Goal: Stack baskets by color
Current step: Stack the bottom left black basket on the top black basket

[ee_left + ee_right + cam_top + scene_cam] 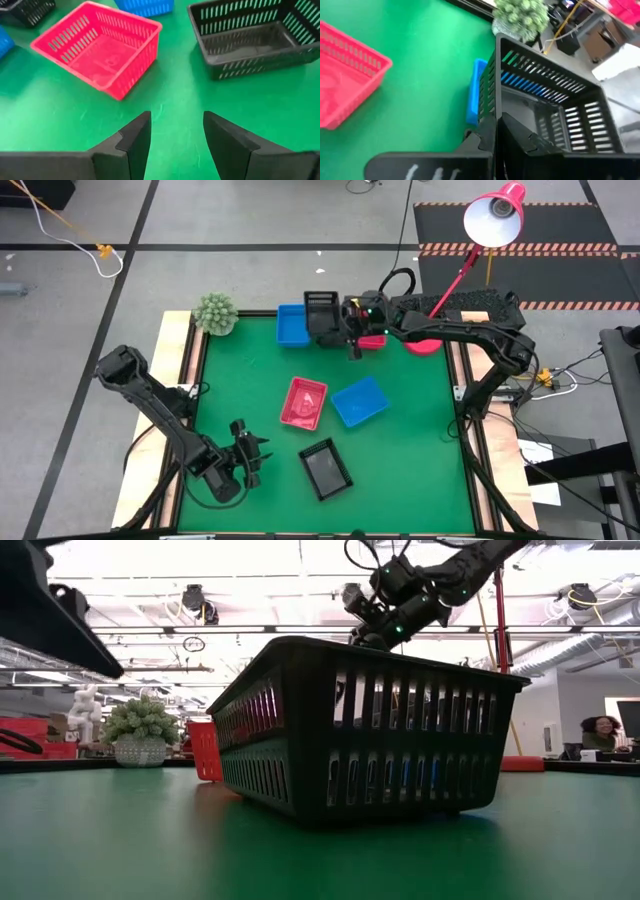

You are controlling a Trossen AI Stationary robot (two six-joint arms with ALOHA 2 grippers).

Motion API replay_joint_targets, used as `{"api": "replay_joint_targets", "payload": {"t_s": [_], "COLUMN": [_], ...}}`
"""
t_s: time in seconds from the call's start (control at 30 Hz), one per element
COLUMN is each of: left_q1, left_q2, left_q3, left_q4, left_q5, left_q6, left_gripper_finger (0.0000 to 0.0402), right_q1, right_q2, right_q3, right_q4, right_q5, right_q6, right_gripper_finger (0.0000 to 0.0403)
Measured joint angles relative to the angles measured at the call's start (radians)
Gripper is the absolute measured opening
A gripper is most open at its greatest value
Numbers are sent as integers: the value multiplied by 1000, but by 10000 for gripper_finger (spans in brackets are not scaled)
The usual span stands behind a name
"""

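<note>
The held black basket is tilted over the far blue basket's edge (304, 333), so my right gripper needs to move it toward the far red basket (373, 342) before opening and leveling it.
My right gripper (338, 321) is at the table's far edge, shut on a black basket (321, 314) that hangs tilted beside a blue basket (291, 327). A red basket (372, 341) lies partly hidden under that arm. Mid-table lie a red basket (304, 401) and a blue basket (359, 401), both flat on their bottoms. Nearer the front edge stands another black basket (325, 468). My left gripper (247, 455) is open low over the green mat at the front left, with its fingers (135, 140) pointing toward the red basket (100, 50) and the black basket (255, 35). My right gripper pinches one side wall of the black basket at its rim (495, 107), one finger inside the basket and one outside. The fingers come roughly level from the table's right side. The basket is tipped well off level; the blue basket (476, 92) shows beyond its wall.
A small green spiky plant (215, 313) stands at the far left corner. A pink lamp's base (424, 346) sits at the far right, and its head (494, 218) is beyond the table. Bare green mat lies along the left side and at the front right.
</note>
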Motion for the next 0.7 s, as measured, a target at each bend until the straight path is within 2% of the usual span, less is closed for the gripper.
{"api": "replay_joint_targets", "payload": {"t_s": [0.23,0.43,0.7], "left_q1": [34,66,122], "left_q2": [0,0,0], "left_q3": [-27,-27,-27], "left_q4": [25,123,234], "left_q5": [-1,-1,0], "left_q6": [20,162,321], "left_gripper_finger": [184,184,184], "right_q1": [-19,-34,-45], "right_q2": [0,0,0], "right_q3": [-117,-213,-263], "right_q4": [139,286,306], "right_q5": [-1,2,8], "right_q6": [-9,-10,-7], "right_gripper_finger": [6,7,7]}}
